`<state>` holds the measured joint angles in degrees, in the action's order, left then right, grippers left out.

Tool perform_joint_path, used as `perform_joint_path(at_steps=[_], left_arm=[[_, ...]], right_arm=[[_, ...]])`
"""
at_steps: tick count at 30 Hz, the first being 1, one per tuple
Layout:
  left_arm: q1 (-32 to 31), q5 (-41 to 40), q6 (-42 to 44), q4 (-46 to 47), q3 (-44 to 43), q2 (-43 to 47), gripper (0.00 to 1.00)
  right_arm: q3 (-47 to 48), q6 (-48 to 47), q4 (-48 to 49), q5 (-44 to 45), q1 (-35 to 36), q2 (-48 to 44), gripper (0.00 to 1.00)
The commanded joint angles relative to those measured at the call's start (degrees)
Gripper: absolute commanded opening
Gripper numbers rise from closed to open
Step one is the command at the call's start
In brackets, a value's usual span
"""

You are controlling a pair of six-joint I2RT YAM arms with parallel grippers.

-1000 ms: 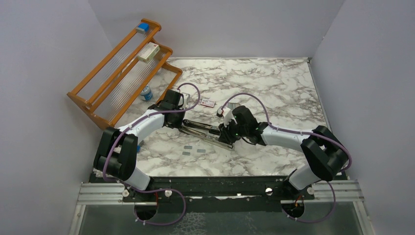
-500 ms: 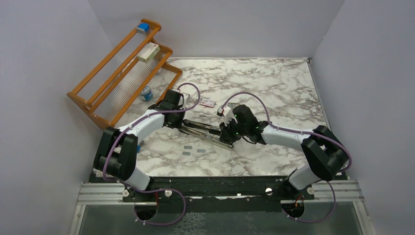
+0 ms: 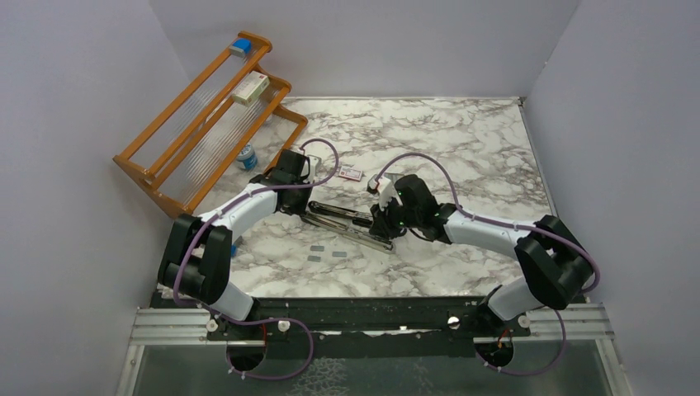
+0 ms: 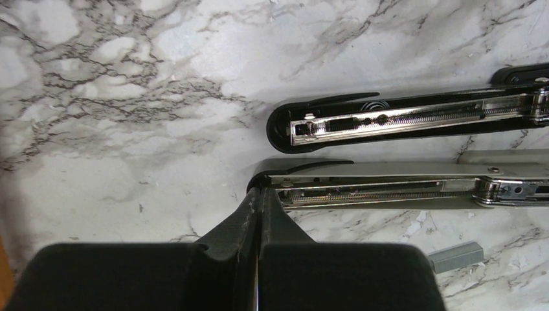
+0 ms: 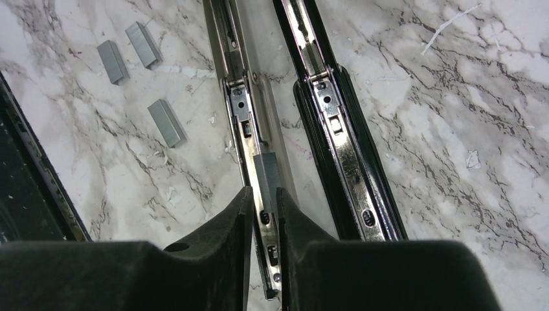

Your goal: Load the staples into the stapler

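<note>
My left gripper's closed fingers only touch the opened gray stapler's end (image 4: 264, 181). So my left gripper should open and put its fingers on both sides of that end (image 4: 285, 192) to keep the stapler steady for the strip of staples.
A gray stapler and a black stapler (image 3: 347, 221) lie opened flat mid-table. In the right wrist view the black stapler (image 5: 349, 149) lies beside the gray stapler's silver rail (image 5: 241, 71). A grey strip of staples (image 5: 265, 170) sits in that rail. My right gripper (image 5: 264, 197) straddles the rail, its jaws closed narrowly on the strip's near end. In the top view it (image 3: 385, 224) is over the gray stapler's right end. My left gripper (image 4: 259, 195) is shut and empty, its tips touching the left end of the gray stapler (image 4: 388, 186). The black stapler (image 4: 388, 120) lies just beyond.
Three loose staple strips (image 5: 167, 122) lie left of the rail, also seen in the top view (image 3: 315, 247). A red-and-white packet (image 3: 351, 173) lies behind the staplers. A wooden rack (image 3: 206, 115) at the back left holds a white-and-red box (image 3: 252, 87).
My right gripper has barely moved along the gray stapler. The left arm has not visibly moved.
</note>
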<state>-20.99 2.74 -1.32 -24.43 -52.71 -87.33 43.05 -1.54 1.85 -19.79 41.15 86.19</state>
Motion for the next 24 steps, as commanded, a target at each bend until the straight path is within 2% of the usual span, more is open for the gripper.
perform_joint_path(at_steps=[1, 8, 14, 17, 24], left_arm=[[0.3, -2.7, 3.6, -0.4, -3.1, -0.3, 0.0], [0.3, -3.4, 7.9, -0.6, -3.7, 0.6, 0.0], [0.3, -1.2, 5.0, -1.2, -3.9, -0.9, 0.0], [0.3, -0.1, 1.3, -0.5, -2.7, 0.4, 0.21], [0.4, -2.1, -6.0, 3.4, 1.2, 5.8, 0.44]], right_arm=[[1.2, 0.3, 1.0, 0.6, -0.3, -2.4, 0.24], [-0.1, 1.5, 1.3, -0.3, -0.3, -3.5, 0.25], [-1.1, 2.4, 1.8, 0.0, -0.4, -3.1, 0.36], [-1.4, 3.2, 2.0, -0.2, -0.5, -3.6, 0.4], [-3.1, 3.8, 1.9, 2.1, -0.7, -6.1, 0.44]])
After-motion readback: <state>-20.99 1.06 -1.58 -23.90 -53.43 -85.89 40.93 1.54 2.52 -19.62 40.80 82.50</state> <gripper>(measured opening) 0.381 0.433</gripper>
